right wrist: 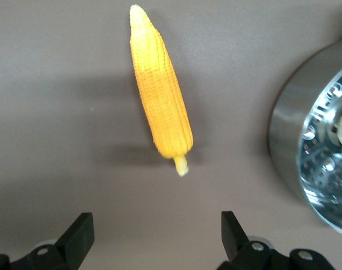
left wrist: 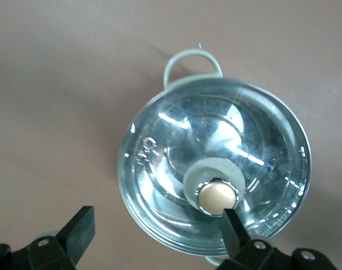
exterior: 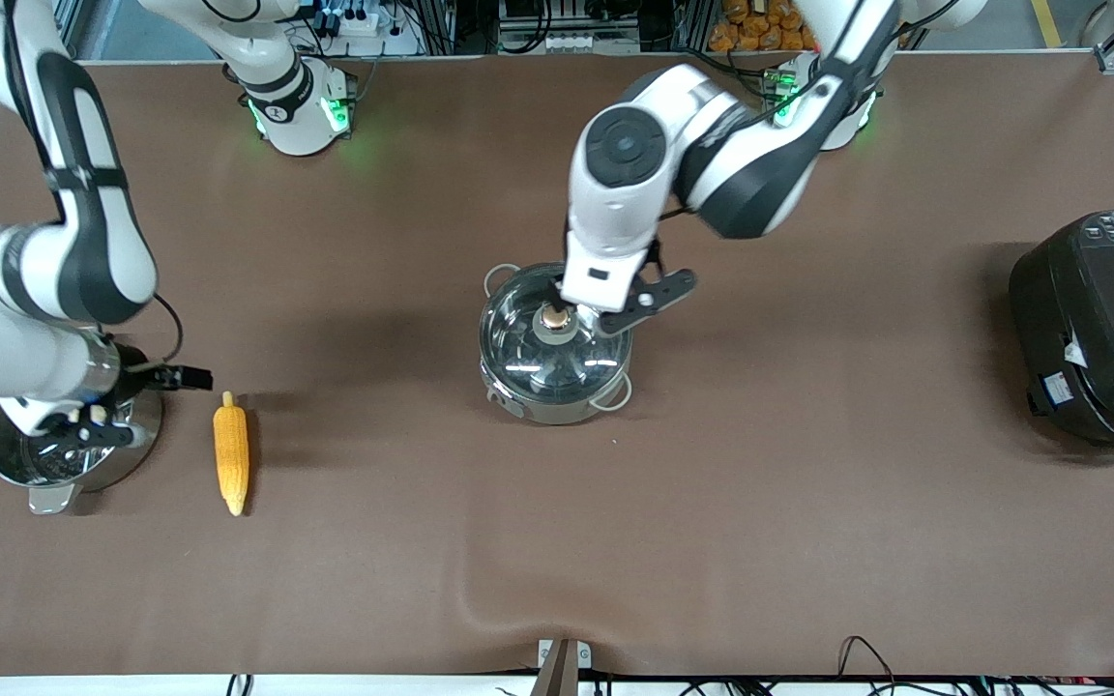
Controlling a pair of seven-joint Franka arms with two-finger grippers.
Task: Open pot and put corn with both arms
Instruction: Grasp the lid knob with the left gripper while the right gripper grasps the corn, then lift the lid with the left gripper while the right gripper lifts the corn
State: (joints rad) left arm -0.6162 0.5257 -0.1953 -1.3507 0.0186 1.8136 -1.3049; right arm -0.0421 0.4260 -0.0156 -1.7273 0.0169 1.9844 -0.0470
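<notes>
The corn is clear of the steamer basket (exterior: 117,466). My right gripper should go on moving over the corn's body (exterior: 232,456) until its open fingers are on both sides of the corn, and then close.
The steel pot (exterior: 557,404) stands mid-table with its glass lid (exterior: 557,362) on and the coppery knob (exterior: 553,318) on top. My left gripper (exterior: 578,311) hovers over the lid, open; in the left wrist view (left wrist: 157,225) one finger (left wrist: 233,230) is beside the knob (left wrist: 217,197) and the other is over bare table, clear of the lid (left wrist: 176,146). The corn (exterior: 231,454) lies on the table toward the right arm's end. My right gripper (exterior: 98,414) is open and empty above the table, its fingers (right wrist: 81,230) short of the corn's (right wrist: 160,95) stub end.
A steel steamer basket (exterior: 6,464) stands beside the corn, under my right hand; its wall (right wrist: 286,129) shows in the right wrist view, with something pale inside. A big dark electric cooker (exterior: 1099,329) sits at the left arm's end of the table.
</notes>
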